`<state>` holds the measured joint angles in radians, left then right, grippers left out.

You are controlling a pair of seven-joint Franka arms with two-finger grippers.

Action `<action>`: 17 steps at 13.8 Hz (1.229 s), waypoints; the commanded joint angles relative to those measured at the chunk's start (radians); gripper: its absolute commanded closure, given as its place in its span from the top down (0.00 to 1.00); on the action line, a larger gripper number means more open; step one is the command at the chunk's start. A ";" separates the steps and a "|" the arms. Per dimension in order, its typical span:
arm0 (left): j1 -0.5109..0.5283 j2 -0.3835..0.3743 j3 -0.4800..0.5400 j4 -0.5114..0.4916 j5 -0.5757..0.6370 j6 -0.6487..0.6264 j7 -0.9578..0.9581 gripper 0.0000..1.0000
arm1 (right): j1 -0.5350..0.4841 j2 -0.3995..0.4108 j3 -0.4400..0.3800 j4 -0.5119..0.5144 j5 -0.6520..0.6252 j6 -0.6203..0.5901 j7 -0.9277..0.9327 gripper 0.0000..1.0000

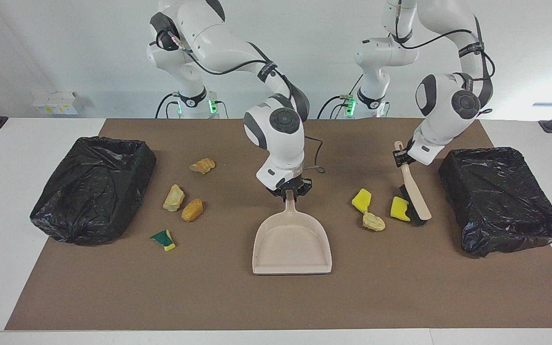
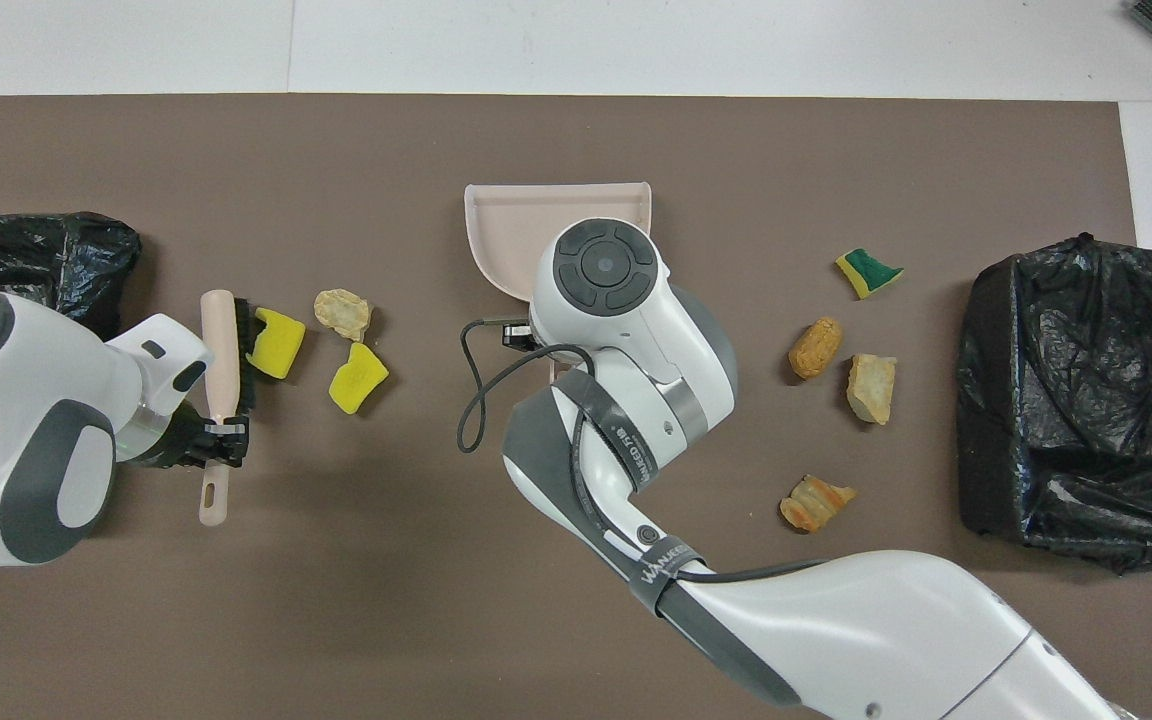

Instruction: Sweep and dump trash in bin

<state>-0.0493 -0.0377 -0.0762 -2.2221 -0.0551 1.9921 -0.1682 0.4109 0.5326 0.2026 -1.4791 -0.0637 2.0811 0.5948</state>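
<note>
Next, I turn the dustpan toward the yellow bits (image 1: pixel 362 200) with my right gripper before my left gripper sweeps them in, because the dustpan's open edge (image 1: pixel 292 272) faces away from them.
My left gripper (image 1: pixel 402 158) is shut on the handle of the beige brush (image 1: pixel 415 191), whose dark bristles rest on the mat against a yellow sponge bit (image 1: pixel 399 209) (image 2: pixel 279 342). Beside it lie a second yellow bit (image 1: pixel 361 199) and a tan chunk (image 1: pixel 374 222). My right gripper (image 1: pixel 289 190) is shut on the handle of the beige dustpan (image 1: pixel 291 244), which lies flat mid-table; in the overhead view the arm hides this gripper. More trash lies toward the right arm's end: a green-and-yellow sponge (image 1: pixel 163 239), an orange-brown chunk (image 1: pixel 192 210) and two tan pieces (image 1: pixel 174 198) (image 1: pixel 202 166).
A bin lined with a black bag (image 1: pixel 501 196) stands at the left arm's end of the brown mat, just past the brush. A second black-bagged bin (image 1: pixel 94 187) stands at the right arm's end. A black cable (image 2: pixel 471 390) trails from the right wrist.
</note>
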 commanded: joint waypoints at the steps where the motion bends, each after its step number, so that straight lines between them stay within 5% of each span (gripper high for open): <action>1: -0.079 -0.013 0.010 -0.033 -0.017 0.054 -0.062 0.00 | -0.055 -0.085 0.008 -0.033 0.002 -0.068 -0.230 0.00; 6: -0.141 0.016 0.012 0.019 -0.062 0.071 -0.172 0.00 | -0.190 -0.140 0.008 -0.036 0.004 -0.258 -0.790 0.00; 10: -0.088 0.024 0.016 0.082 -0.057 0.071 -0.162 0.00 | -0.225 -0.175 0.006 -0.111 -0.016 -0.266 -1.189 0.00; 17: -0.032 0.025 0.015 -0.033 -0.057 0.181 -0.090 0.00 | -0.218 -0.217 0.006 -0.231 -0.166 -0.216 -1.494 0.00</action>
<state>-0.0827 -0.0067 -0.0576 -2.2094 -0.1033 2.1066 -0.2892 0.1946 0.3515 0.2011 -1.6449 -0.1737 1.8187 -0.8448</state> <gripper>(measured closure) 0.731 0.683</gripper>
